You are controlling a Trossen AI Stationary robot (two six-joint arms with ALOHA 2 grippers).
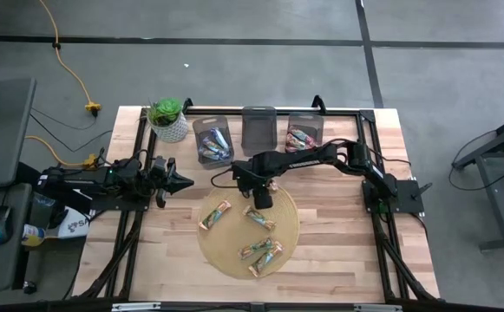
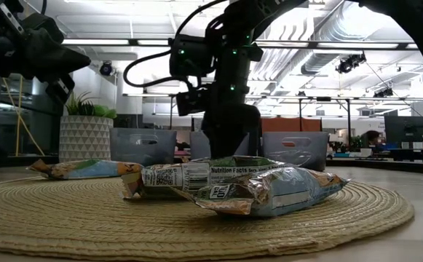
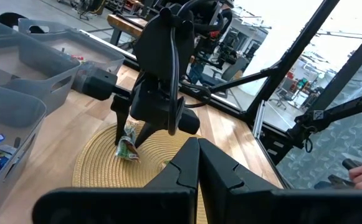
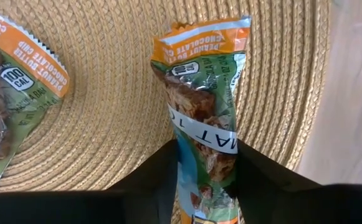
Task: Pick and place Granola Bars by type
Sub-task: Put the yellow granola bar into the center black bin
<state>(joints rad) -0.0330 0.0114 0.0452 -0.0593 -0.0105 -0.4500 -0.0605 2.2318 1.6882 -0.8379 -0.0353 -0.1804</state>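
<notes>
My right gripper is pinching too near the granola bar's middle, so I should open it, move along and grip the bar's near orange end before lifting.
Several granola bars in green and orange wrappers lie flat on the round woven mat: one toward its left, one in the middle, two near its front edge. My right gripper stands over the mat's far part, pointing down, its fingers on either side of a further green-orange bar. My left gripper waits shut, left of the mat and above the table. The left bin holds blue bars and the right bin red ones. My right gripper pinches the green-orange granola bar between its two fingers, across the bar's width, coming from above and pointing down. The bar lies flat on the mat between the fingers.
Three clear grey bins stand in a row at the table's far side; the middle one shows nothing inside. A potted plant stands at the far left. Bare wooden table lies right of and in front of the mat.
</notes>
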